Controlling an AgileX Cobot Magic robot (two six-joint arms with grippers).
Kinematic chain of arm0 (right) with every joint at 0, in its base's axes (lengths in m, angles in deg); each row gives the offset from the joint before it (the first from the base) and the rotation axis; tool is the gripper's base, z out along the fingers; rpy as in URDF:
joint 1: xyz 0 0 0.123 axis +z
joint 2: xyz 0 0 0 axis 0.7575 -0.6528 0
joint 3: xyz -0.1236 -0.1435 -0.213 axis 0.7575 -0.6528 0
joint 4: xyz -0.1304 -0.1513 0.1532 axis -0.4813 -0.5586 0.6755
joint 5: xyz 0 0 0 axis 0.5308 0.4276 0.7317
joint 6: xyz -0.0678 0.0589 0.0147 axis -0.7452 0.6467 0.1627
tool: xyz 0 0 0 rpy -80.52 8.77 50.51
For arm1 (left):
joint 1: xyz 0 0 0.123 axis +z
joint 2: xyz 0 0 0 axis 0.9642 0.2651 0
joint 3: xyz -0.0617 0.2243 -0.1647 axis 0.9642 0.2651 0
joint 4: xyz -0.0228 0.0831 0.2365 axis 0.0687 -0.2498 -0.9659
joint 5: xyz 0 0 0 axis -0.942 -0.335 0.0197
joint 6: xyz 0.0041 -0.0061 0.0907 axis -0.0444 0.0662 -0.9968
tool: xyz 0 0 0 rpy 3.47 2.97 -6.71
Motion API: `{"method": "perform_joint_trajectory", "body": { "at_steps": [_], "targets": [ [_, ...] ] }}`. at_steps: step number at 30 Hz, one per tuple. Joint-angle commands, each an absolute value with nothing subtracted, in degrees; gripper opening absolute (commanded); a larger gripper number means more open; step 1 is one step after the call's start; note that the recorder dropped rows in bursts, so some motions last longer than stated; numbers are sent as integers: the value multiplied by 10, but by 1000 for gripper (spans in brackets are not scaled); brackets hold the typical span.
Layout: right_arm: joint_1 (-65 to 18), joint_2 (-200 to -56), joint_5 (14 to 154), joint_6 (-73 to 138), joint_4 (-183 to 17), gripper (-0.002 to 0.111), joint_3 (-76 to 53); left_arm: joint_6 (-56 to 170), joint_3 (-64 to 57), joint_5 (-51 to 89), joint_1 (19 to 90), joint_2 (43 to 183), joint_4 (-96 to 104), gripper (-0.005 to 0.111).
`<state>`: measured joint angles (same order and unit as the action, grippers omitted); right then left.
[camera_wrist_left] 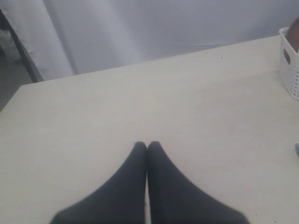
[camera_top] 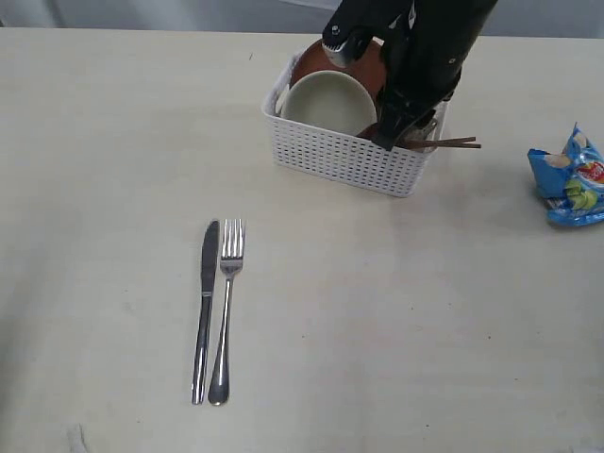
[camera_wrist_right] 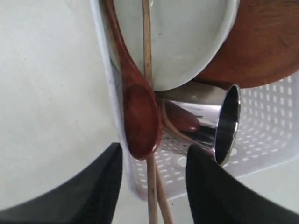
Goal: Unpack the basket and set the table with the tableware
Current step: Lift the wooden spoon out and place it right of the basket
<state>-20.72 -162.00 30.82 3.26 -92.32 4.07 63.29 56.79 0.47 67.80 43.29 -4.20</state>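
Observation:
The wooden spoon's bowl (camera_wrist_right: pixel 141 120) overlaps the chopsticks, so my right gripper should grip the spoon there, lay it beside the blue snack bag, then take the pale bowl.
The white basket (camera_top: pixel 349 156) stands at the back of the table (camera_top: pixel 377 311). In it are the pale bowl (camera_top: pixel 328 102), the brown plate (camera_top: pixel 363 66), the wooden spoon (camera_wrist_right: pixel 138 116), the steel cup (camera_wrist_right: pixel 210 126) on its side, and the chopsticks (camera_top: pixel 458 143), which poke out over the right rim. My right gripper (camera_wrist_right: pixel 154 151) hangs open over the basket's right end, its fingers either side of the spoon's bowl and the chopsticks (camera_wrist_right: pixel 152 196). The knife (camera_top: pixel 205 307) and fork (camera_top: pixel 226 311) lie side by side on the table. My left gripper (camera_wrist_left: pixel 147 145) is shut on nothing, above bare tabletop.
A blue crinkly snack bag (camera_top: pixel 571 179) lies at the right edge of the table. In the left wrist view a corner of the basket (camera_wrist_left: pixel 289 65) shows far off, and a grey curtain hangs behind the table's far edge.

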Motion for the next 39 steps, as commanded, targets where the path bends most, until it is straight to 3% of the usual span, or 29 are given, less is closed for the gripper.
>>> {"method": "perform_joint_trajectory", "body": {
  "at_steps": [1, 16, 24, 39],
  "targets": [
    [-210, -1619, 314, 36, -920, 42, 43, 637, 569, 11, 674, 431, -40, 0],
    [-210, -1652, 336, 73, -896, 40, 43, 637, 569, 11, 674, 431, -40, 0],
    [-210, -1652, 342, 75, -896, 0, 43, 637, 569, 11, 674, 431, -40, 0],
    [-210, -1620, 337, 90, -923, 0, 60, 637, 569, 11, 674, 431, -40, 0]
  ]
}}
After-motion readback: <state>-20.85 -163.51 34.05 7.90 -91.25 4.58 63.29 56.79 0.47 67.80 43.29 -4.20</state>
